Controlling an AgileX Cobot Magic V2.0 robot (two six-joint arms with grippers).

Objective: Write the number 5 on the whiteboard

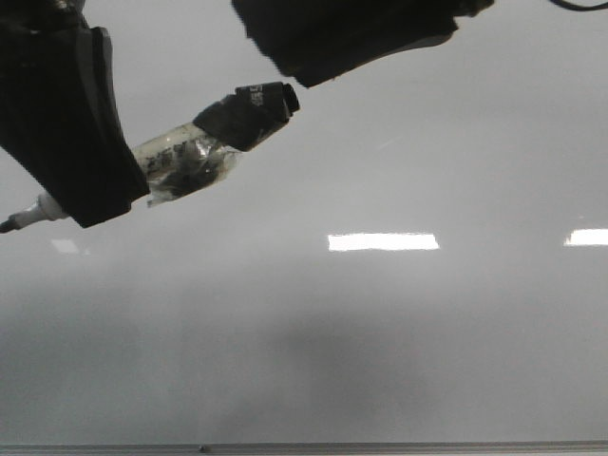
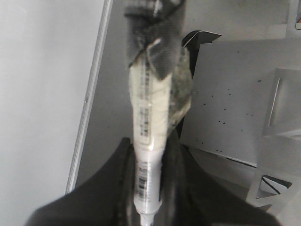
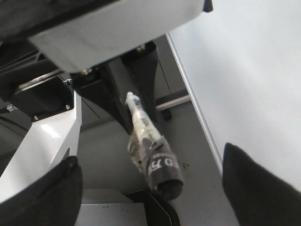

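Next, my right gripper takes over the marker's clear-taped body before writing number 5, because my left gripper is closed near the marker's tip.
The whiteboard fills the front view, with its grey frame edge along the bottom. No number 5 shows on it. My left gripper, at the upper left, is shut on a white marker. The marker has a clear-taped body, a black taped end and a tip at the far left. In the left wrist view the marker sits between the black fingers of the gripper. My right gripper is open, and the marker's black end lies between its fingers without touching them.
Bright light reflections lie on the board. The right arm's dark body hangs over the top of the front view. Grey metal plates and the board's frame show in the left wrist view. A white arm housing shows in the right wrist view.
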